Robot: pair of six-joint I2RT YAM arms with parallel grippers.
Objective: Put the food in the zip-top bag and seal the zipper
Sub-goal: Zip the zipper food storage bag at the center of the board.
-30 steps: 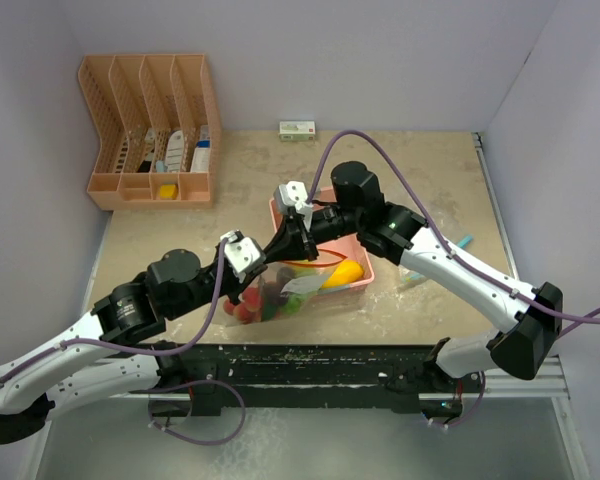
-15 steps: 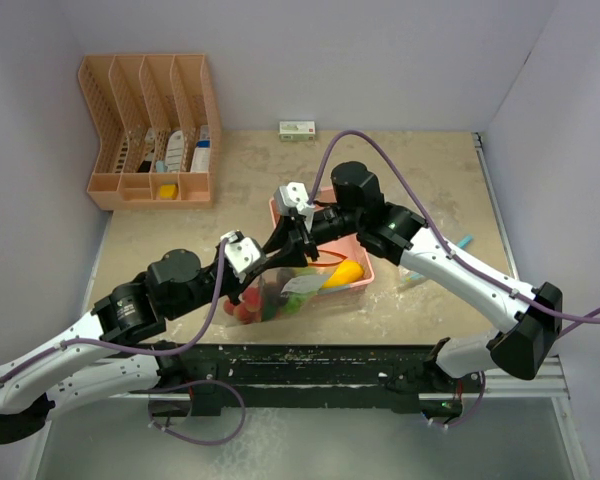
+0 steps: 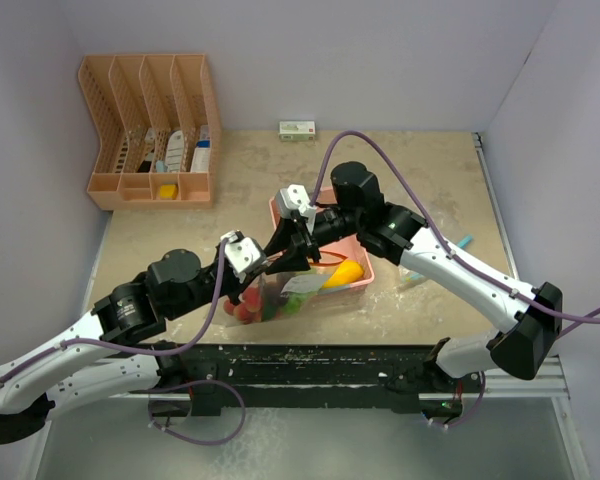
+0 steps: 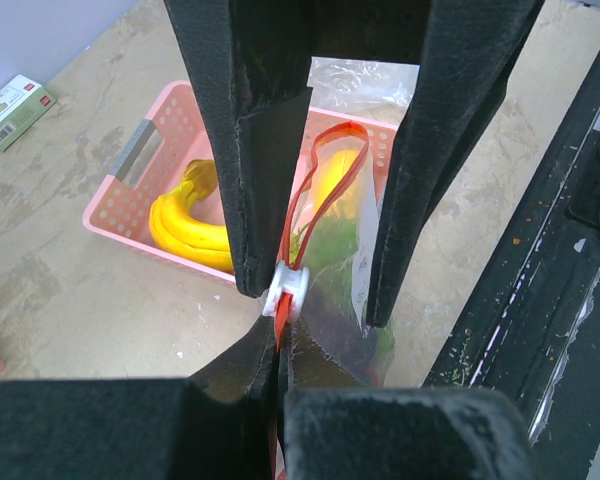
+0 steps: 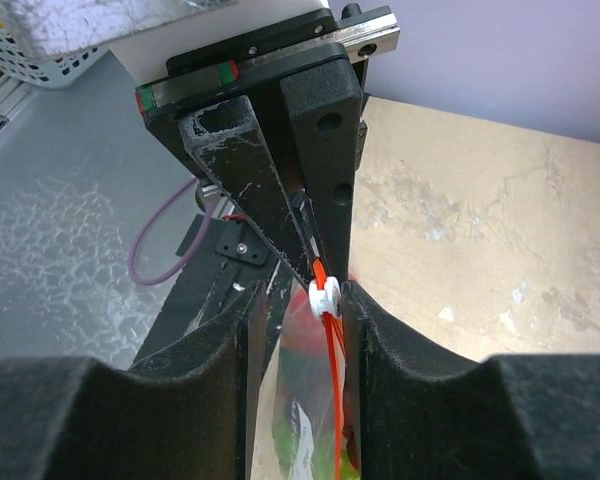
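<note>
I am about to pull, and the red zipper's strips (image 5: 335, 347) come apart beyond the white slider (image 5: 325, 298). The slider will slide along and join them behind it when I pull.
The clear zip-top bag (image 3: 280, 292) with a red zipper (image 4: 325, 165) stands upright at the pink basket's (image 3: 362, 262) near side. It holds red and green food pieces (image 3: 248, 310). My left gripper (image 3: 263, 262) is shut on the zipper's end (image 4: 278, 345). My right gripper (image 3: 292, 258) is open, and its fingers straddle the bag top with the white slider (image 5: 325, 297) between them, against one finger. The slider also shows in the left wrist view (image 4: 288, 290). Yellow bananas (image 4: 185, 225) and a yellow-orange mango (image 3: 343, 273) lie in the basket.
A peach slotted organiser (image 3: 150, 130) with small items stands at the back left. A small box (image 3: 298, 129) lies at the back wall. An empty clear bag with a teal zipper lies right of the basket. The black front rail (image 3: 330, 360) runs close to the bag.
My right gripper has opened its fingers at the bag top, staying almost in place. The left gripper and the bag have stayed put.
</note>
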